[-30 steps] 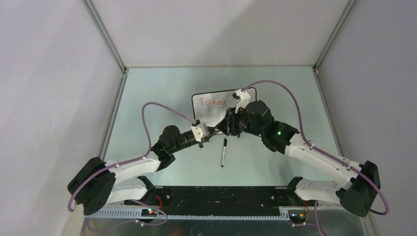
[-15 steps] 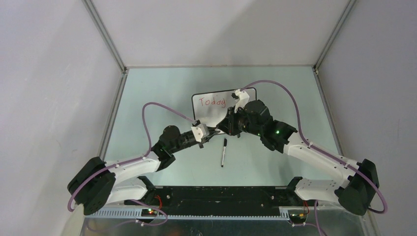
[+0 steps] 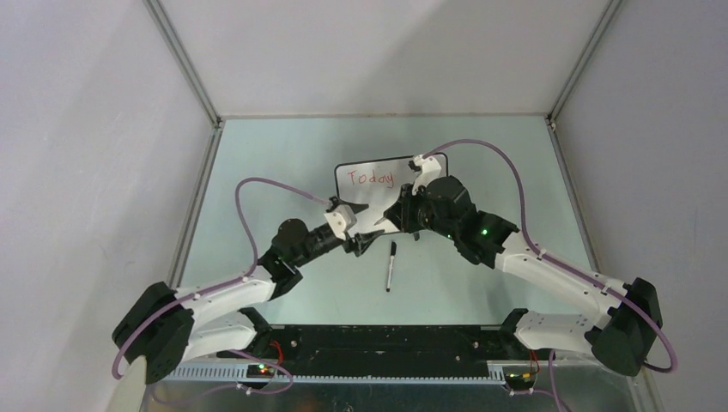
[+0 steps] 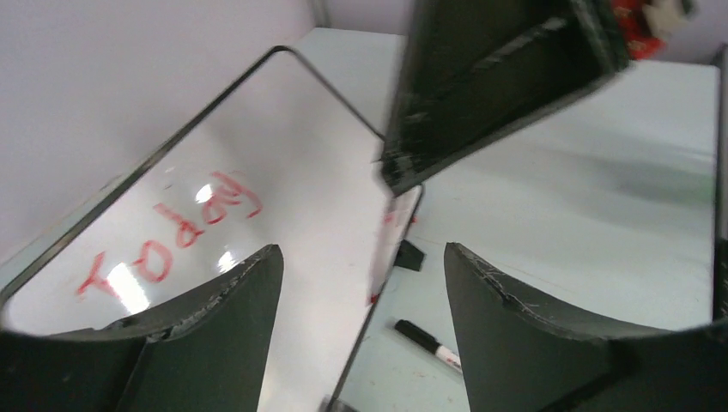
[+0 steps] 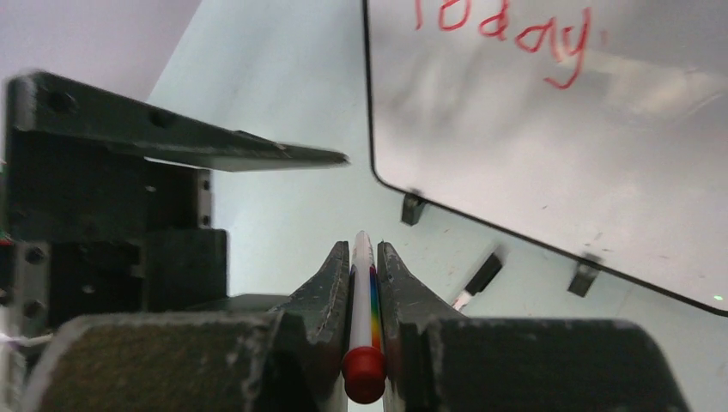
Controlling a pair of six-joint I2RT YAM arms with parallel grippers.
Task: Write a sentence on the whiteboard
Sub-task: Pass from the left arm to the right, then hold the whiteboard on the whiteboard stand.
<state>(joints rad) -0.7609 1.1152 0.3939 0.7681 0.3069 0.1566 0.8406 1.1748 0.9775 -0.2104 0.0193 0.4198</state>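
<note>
The robot's open left gripper crowds the marker (image 3: pixel 380 221) in front of the whiteboard, so the left gripper should swing out of the way and hold the whiteboard's upper corner (image 3: pixel 339 167) before the writing goes on after "Today".
The whiteboard (image 3: pixel 382 196) stands at mid-table, its black-framed white face (image 4: pixel 283 172) bearing one red word of the sentence, "Today" (image 3: pixel 370 178) (image 5: pixel 506 21). My right gripper (image 3: pixel 395 218) hovers just in front of the board's lower edge. In the right wrist view the right gripper (image 5: pixel 364 249) is shut on a white marker with a red end (image 5: pixel 365 369). My left gripper (image 3: pixel 366 241) sits close to its left, open. In the left wrist view the left gripper (image 4: pixel 360 266) has nothing between its fingers (image 4: pixel 225 318), and the board's edge lies beyond them.
A black marker (image 3: pixel 391 264) (image 4: pixel 427 343) (image 5: pixel 482 275) lies on the pale green table (image 3: pixel 283 172) in front of the board, just below both grippers. Grey enclosure walls (image 3: pixel 103 129) close in the left, right and back sides.
The left gripper has opened and drawn back slightly up and left. The right gripper closed on the red-ended marker and holds it near the board.
</note>
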